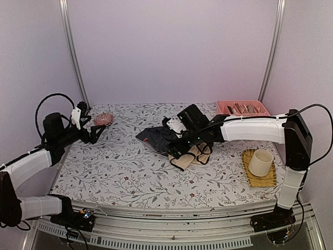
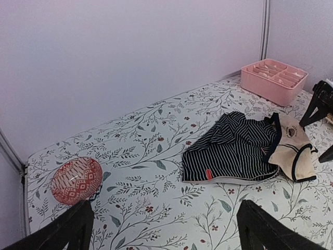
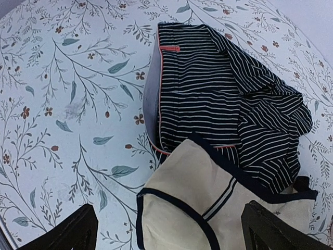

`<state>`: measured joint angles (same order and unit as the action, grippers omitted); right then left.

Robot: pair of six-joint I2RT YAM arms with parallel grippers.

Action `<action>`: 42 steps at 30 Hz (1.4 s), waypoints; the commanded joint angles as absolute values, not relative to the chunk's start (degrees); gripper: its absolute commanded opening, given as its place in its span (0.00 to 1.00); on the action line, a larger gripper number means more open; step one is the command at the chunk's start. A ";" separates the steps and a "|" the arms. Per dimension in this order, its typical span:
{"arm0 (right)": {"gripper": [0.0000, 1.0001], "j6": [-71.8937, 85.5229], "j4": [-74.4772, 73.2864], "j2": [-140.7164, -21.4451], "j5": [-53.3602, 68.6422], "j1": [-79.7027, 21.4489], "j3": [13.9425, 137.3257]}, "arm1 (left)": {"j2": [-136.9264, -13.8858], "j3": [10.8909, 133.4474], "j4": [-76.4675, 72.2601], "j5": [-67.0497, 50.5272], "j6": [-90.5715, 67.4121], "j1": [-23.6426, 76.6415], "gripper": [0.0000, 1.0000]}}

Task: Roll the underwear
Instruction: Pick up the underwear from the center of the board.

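My right gripper is moving toward the beige underwear's near black edging (image 3: 209, 235), as the beige underwear (image 3: 190, 172) lies on top of the striped underwear. It should keep going until its fingers close on that edging.
Two pieces of underwear lie overlapping in a crumpled pile mid-table. One is dark navy with thin pale stripes (image 1: 155, 136) (image 2: 234, 151) (image 3: 218, 88). The beige one with black edging (image 1: 188, 157) (image 2: 294, 151) (image 3: 197, 203) lies partly over its near-right side. My right gripper (image 1: 187, 150) (image 3: 169, 232) hovers open directly above the beige piece, and its two fingers straddle the cloth without gripping it. My left gripper (image 1: 99, 133) (image 2: 166, 237) stands open far to the left with nothing in it, over bare tablecloth beside the bowl.
A round reddish-pink bowl (image 1: 103, 119) (image 2: 76, 180) lies at the back left, close to my left fingers. A pink divided tray (image 1: 242, 108) (image 2: 273, 78) sits at the back right. A cream cup (image 1: 260, 162) stands on a yellow mat (image 1: 258, 178) at the right.
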<state>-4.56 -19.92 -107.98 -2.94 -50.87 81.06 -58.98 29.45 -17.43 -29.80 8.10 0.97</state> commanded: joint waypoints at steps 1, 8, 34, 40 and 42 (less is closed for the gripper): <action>0.99 -4.29 -25.75 -105.10 -11.94 -52.15 77.00 | -59.16 28.96 -19.02 -30.66 8.62 1.49 0.99; 0.99 -1.63 -23.82 -101.48 -17.07 -52.44 68.08 | -59.09 28.91 -19.02 -30.47 8.76 1.58 0.99; 0.69 -1.42 -19.20 -110.78 -22.50 -51.16 71.23 | -60.83 29.26 -19.15 -29.05 8.83 1.58 0.99; 0.58 -1.63 -18.50 -111.66 -22.24 -50.63 71.87 | -60.91 29.27 -19.07 -29.00 8.86 1.58 0.98; 0.48 -1.50 -18.09 -111.62 -22.14 -50.34 71.84 | -60.91 29.31 -19.07 -29.02 8.80 1.58 0.98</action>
